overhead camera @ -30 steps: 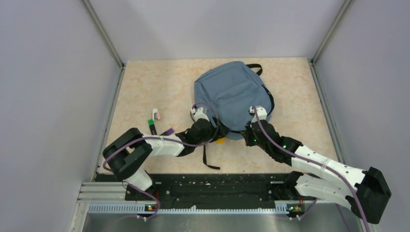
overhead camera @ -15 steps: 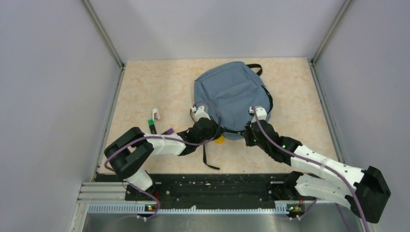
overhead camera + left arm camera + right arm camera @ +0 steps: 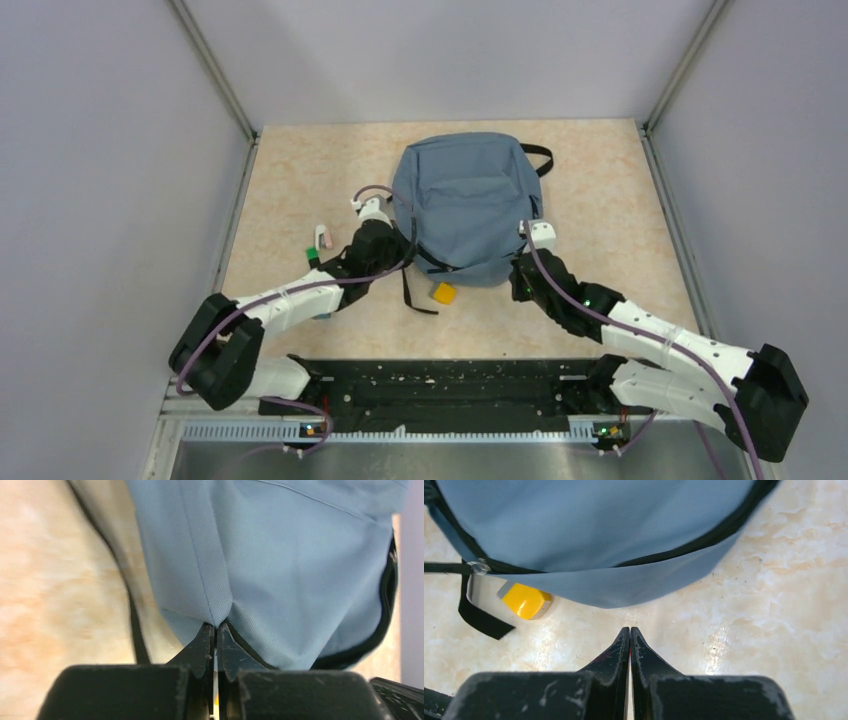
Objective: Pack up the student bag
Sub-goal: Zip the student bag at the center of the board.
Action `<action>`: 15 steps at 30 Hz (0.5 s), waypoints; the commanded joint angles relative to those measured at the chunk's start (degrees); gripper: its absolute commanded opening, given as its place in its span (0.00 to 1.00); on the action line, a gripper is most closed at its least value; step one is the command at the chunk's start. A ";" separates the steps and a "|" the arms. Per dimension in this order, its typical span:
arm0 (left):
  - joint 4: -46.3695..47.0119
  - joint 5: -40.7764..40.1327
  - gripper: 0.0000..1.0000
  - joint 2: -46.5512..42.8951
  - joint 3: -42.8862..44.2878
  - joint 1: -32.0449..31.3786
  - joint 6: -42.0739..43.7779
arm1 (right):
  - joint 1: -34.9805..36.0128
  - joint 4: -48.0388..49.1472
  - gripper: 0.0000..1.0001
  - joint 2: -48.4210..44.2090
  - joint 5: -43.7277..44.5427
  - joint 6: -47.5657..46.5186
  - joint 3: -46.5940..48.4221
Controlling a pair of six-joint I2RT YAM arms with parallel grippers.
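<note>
The bag's fold (image 3: pixel 218 611) is pinched in my left gripper, away from the zipper pull (image 3: pixel 477 567), so my left gripper should hold the bag still while my right gripper takes the zipper pull.
The student bag (image 3: pixel 460 205), a blue-grey backpack, lies flat in the middle of the table. My left gripper (image 3: pixel 395 243) is at its left near edge. In the left wrist view this gripper (image 3: pixel 216 626) is shut on a pinched fold of the bag's fabric (image 3: pixel 280 555). My right gripper (image 3: pixel 519 280) sits just short of the bag's right near edge. In the right wrist view it (image 3: pixel 629 628) is shut with nothing in it, and the bag's hem (image 3: pixel 589 525) lies a short way beyond its tips.
A small yellow block (image 3: pixel 443 293) lies on the table by the bag's near edge, beside a loose black strap (image 3: pixel 408 295). A pink-and-white item (image 3: pixel 322 236) and a green one (image 3: pixel 314 258) lie to the left. Grey walls enclose the table.
My left gripper has shut on the bag's edge and swung left and away, dragging and turning the bag leftwards. The yellow block now lies uncovered. The right arm has barely moved.
</note>
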 commanded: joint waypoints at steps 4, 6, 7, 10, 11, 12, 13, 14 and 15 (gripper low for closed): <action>-2.92 8.36 0.00 -5.66 -0.53 7.59 10.31 | 0.62 2.89 0.00 0.21 -1.69 -0.52 0.37; -3.06 12.38 0.00 -5.31 -0.04 7.61 11.29 | 0.70 6.39 0.00 0.48 -6.94 -0.46 -0.15; -3.53 14.12 0.00 -4.97 0.43 7.65 11.55 | 0.91 7.83 0.00 0.91 -9.02 -0.38 -0.23; -3.51 18.94 0.00 -4.08 1.23 7.54 11.20 | 4.87 9.83 0.27 2.88 -7.49 0.27 1.17; -2.42 20.37 0.00 -3.89 0.82 7.53 10.90 | 6.69 10.63 0.36 3.72 -6.52 0.18 1.66; -1.31 21.43 0.00 -3.79 0.37 7.52 10.45 | 8.05 11.85 0.43 4.49 -6.03 -0.03 2.00; -0.43 22.08 0.00 -3.70 -0.01 7.57 9.96 | 9.41 13.66 0.50 5.27 -6.26 -0.96 2.13; 0.07 22.41 0.00 -3.65 -0.34 7.50 9.57 | 10.69 16.36 0.55 6.00 -6.25 -2.32 1.88; 0.20 22.50 0.00 -3.62 -0.48 7.50 9.29 | 11.79 19.54 0.59 6.70 -6.27 -3.96 1.34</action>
